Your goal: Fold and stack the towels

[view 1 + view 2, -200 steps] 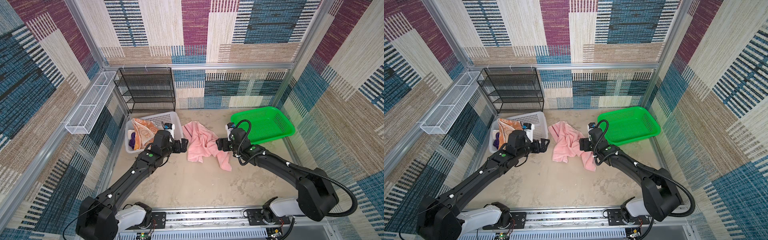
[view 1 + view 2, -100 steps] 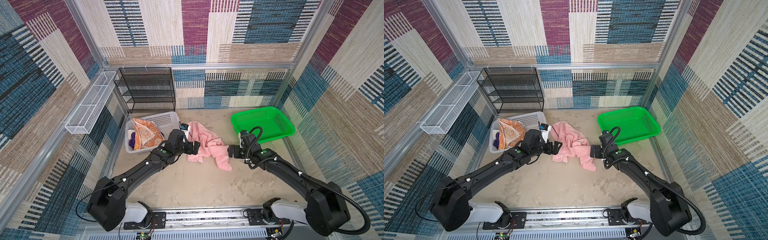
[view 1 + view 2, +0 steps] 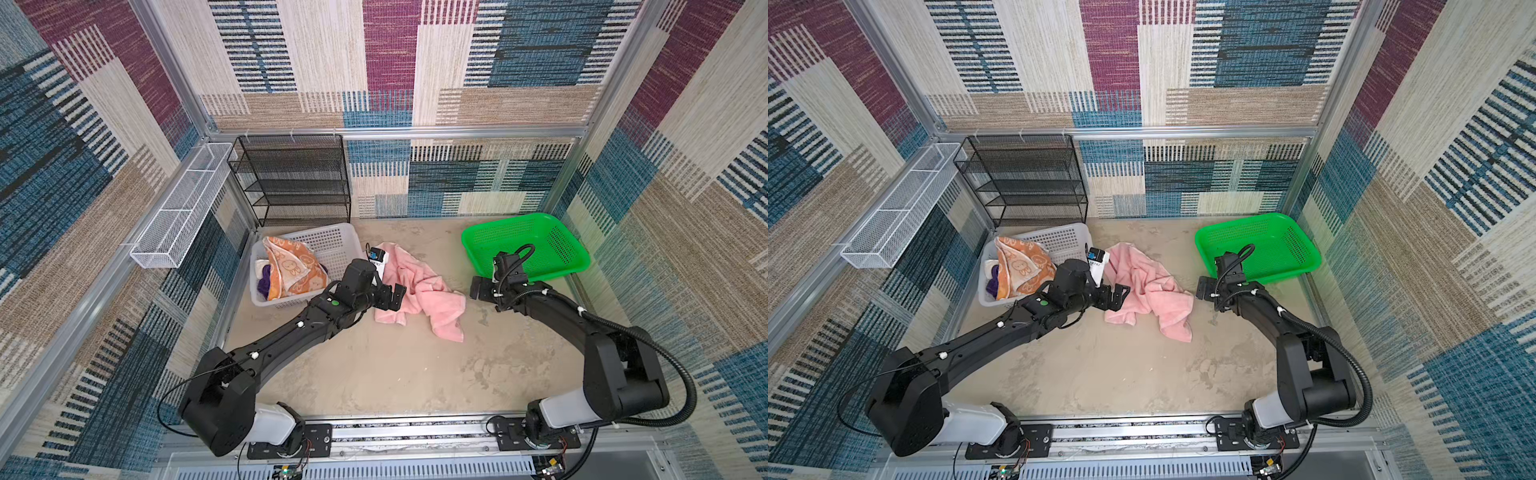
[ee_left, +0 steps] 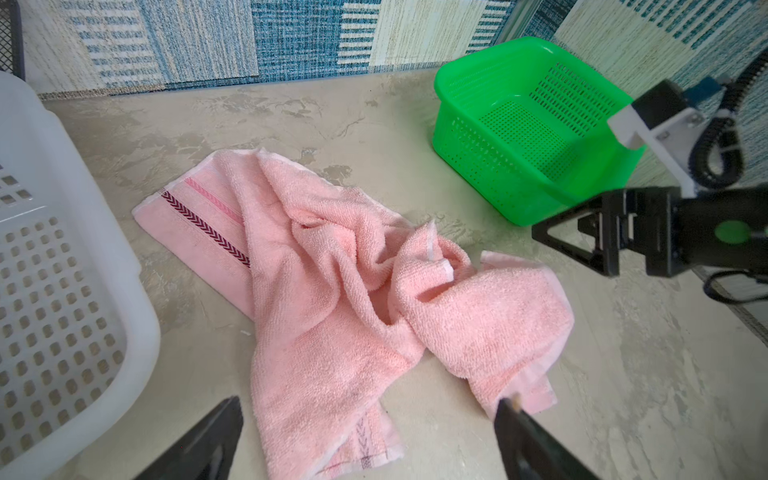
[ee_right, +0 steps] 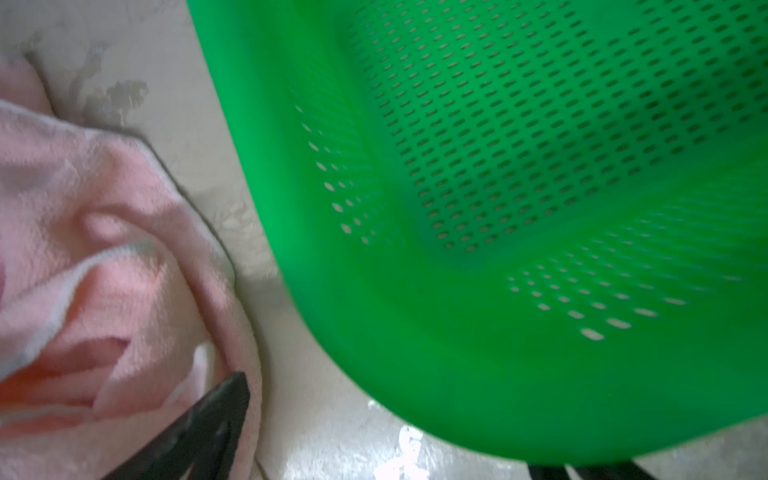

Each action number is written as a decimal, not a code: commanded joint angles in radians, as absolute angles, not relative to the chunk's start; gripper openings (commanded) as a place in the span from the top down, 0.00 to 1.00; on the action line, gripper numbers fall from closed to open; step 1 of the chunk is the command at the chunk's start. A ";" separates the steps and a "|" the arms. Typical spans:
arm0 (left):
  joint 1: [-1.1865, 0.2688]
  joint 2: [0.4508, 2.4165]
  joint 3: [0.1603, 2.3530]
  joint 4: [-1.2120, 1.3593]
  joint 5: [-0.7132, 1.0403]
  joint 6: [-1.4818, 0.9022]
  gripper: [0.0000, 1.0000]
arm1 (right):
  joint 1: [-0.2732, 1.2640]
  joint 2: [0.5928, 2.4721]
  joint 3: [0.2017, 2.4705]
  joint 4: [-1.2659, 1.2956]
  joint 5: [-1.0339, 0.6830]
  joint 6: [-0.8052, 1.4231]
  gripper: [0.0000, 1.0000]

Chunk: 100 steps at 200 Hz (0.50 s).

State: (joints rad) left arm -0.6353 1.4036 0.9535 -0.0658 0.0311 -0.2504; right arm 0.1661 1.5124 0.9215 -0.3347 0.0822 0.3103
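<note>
The green basket's near corner (image 3: 481, 269) is too close to my right gripper, so next my right gripper pushes the basket back first and then takes the pink towel's folded edge (image 3: 436, 281).
A crumpled pink towel (image 3: 419, 286) (image 3: 1150, 291) (image 4: 353, 282) lies on the tabletop between the two baskets. My left gripper (image 3: 392, 297) (image 3: 1119, 297) (image 4: 370, 405) hovers open at its left edge, well above the towel. My right gripper (image 3: 478, 289) (image 3: 1202, 289) (image 5: 386, 424) stands open just right of the towel, next to the green basket, with nothing between its fingers. An orange towel with cartoon figures (image 3: 291, 270) (image 3: 1021, 266) sits on top in the white basket. A deep purple towel (image 3: 262, 284) peeks out beneath it.
The white perforated basket (image 3: 332, 241) (image 4: 62, 291) stands at the back left. The green basket (image 3: 557, 257) (image 4: 519, 124) (image 5: 498, 208) is at the back right, close to my right gripper. A black wire rack (image 3: 291, 178) and a white wire shelf (image 3: 183, 208) line the back-left walls.
My left gripper moved right from the white basket to the pink towel's left edge. My right gripper drew back to the right off the towel, toward the green basket.
</note>
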 commanded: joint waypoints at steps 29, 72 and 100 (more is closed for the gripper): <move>-0.663 1.436 0.978 -0.057 0.034 -0.184 0.01 | 0.121 1.669 1.100 -0.192 0.124 0.216 0.00; -0.730 1.524 1.073 -0.137 0.000 -0.128 0.01 | 0.109 1.708 1.136 -0.157 0.031 0.191 0.00; -0.792 1.610 1.168 -0.202 -0.022 -0.070 0.02 | 0.109 1.606 1.026 -0.107 -0.056 0.205 0.00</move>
State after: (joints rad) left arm -0.7532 1.5524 1.0981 -0.1249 0.0032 -0.1562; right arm 0.1097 1.6779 1.0908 -0.1764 0.0368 0.2081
